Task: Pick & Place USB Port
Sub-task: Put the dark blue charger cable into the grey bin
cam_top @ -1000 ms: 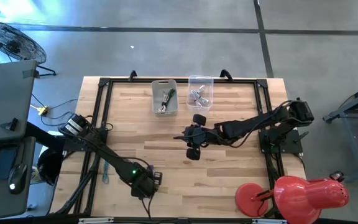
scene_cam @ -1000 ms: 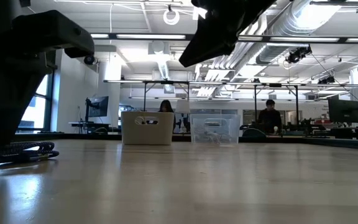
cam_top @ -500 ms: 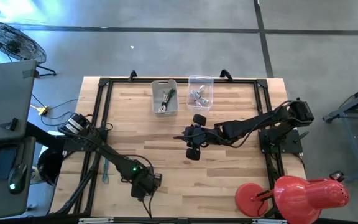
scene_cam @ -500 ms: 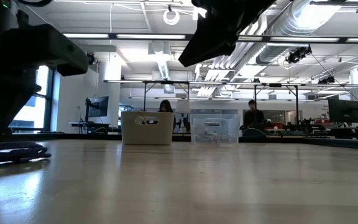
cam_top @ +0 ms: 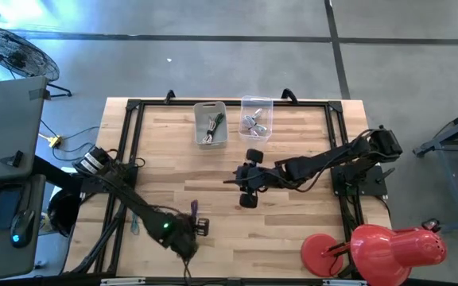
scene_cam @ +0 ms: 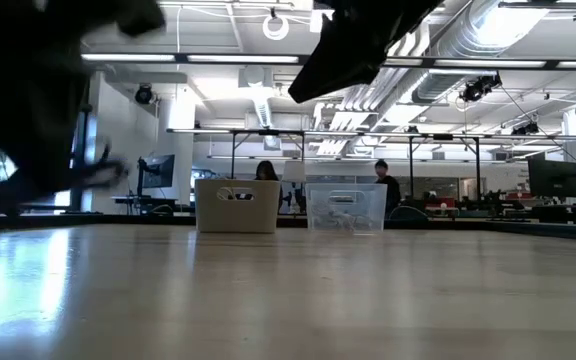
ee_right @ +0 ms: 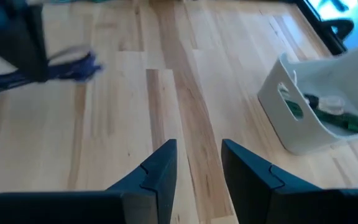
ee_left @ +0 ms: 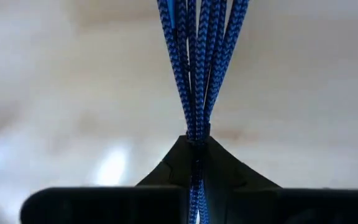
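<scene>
The robot's left gripper has the blue cable bundle's gathered part (ee_left: 198, 127) between its fingers and should go next to the white bin of cables (cam_top: 211, 125), then let go inside it.
A bundle of blue braided cable (ee_left: 197, 56) sits in my left gripper (ee_left: 194, 146), which is shut on it near the table's near-left part (cam_top: 186, 230). In the high view the cable (cam_top: 193, 209) sticks out on the gripper's far side. The low view shows it as a dark blur (scene_cam: 98, 175) above the tabletop. My right gripper (ee_right: 194, 165) is open and hovers over the table's middle (cam_top: 245, 181), touching nothing. A white bin (cam_top: 211, 123) with cables and a clear bin (cam_top: 256, 117) with small metal parts stand at the far edge. My left gripper pinches the blue cable bundle between its two fingers, with several strands side by side at the bundle's gathered part (ee_left: 196, 127). The strands run straight out ahead of the fingertips (ee_left: 179, 155), lifted clear of the table.
The white bin (ee_right: 319, 109) lies ahead of my right gripper, the two bins (scene_cam: 236, 205) (scene_cam: 346, 205) side by side in the low view. A red lamp (cam_top: 388, 246) occupies the near-right corner. Black rails (cam_top: 126, 143) frame the table. People stand in the room behind (scene_cam: 383, 180).
My left gripper has risen from the tabletop with the blue cable. The cable, which lay on the wood in the low view, is now lifted clear. My right gripper stayed nearly still.
</scene>
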`<state>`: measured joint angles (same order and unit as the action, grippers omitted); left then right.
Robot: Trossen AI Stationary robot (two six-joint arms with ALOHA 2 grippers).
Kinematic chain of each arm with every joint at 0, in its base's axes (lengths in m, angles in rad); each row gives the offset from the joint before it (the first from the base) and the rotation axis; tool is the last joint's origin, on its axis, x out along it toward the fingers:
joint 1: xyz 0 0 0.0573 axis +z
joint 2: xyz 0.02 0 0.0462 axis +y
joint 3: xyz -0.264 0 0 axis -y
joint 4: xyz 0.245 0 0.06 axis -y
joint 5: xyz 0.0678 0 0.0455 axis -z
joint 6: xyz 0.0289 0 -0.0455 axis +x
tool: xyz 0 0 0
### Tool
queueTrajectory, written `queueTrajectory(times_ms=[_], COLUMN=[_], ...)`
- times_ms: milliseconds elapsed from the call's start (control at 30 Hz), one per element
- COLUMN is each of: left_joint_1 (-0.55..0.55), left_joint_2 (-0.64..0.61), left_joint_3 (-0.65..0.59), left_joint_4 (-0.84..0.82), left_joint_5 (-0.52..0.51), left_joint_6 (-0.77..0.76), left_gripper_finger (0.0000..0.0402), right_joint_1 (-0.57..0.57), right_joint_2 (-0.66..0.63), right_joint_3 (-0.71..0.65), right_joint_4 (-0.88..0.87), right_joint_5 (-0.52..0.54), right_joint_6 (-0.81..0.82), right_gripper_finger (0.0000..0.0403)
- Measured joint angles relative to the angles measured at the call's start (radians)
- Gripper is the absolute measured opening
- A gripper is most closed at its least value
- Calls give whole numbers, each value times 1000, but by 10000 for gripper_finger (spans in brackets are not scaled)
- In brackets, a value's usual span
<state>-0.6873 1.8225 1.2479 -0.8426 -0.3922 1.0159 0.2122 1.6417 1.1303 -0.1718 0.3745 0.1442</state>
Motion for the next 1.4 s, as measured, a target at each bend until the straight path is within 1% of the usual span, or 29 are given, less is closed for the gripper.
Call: queueTrajectory(times_ms=[133,167,200,333,433,533,667,767,833,933,1000,1133,1267,1333,1400], left_joint_1=[-35,-35,-33,16,98,215,391,524,609,713,758,821,878,905,938], left_joint_2=[-1,-2,-2,-2,-3,-10,-42,-73,-95,-131,-146,-155,-152,-140,-137], left_joint_3=[101,122,138,190,206,207,197,197,197,197,198,199,198,198,197], left_joint_4=[-199,-247,-283,-479,-622,-731,-724,-679,-601,-451,-331,-174,-138,-136,-125], left_joint_5=[-340,-417,-467,-557,-608,-609,-605,-608,-602,-526,-488,-393,-269,-243,-241], left_joint_6=[-142,-175,-199,-266,-356,-429,-435,-372,-286,-111,8,261,485,547,559], left_gripper_finger=[11,10,10,10,10,10,10,10,10,10,10,10,10,10,12], right_joint_1=[25,32,37,56,67,83,123,157,177,202,214,225,227,227,227], right_joint_2=[0,0,0,0,0,0,0,0,0,0,0,0,0,0,0], right_joint_3=[0,0,0,0,0,0,0,0,0,0,0,0,0,0,0], right_joint_4=[9,10,10,11,8,4,4,-8,-14,-40,-63,-112,-147,-150,-154], right_joint_5=[32,42,51,70,72,74,123,178,201,233,252,286,290,290,290], right_joint_6=[-51,-63,-74,-106,-111,-113,-137,-156,-169,-172,-172,-156,-144,-143,-143], right_gripper_finger=[119,119,119,119,119,119,119,119,119,119,119,119,119,119,119])
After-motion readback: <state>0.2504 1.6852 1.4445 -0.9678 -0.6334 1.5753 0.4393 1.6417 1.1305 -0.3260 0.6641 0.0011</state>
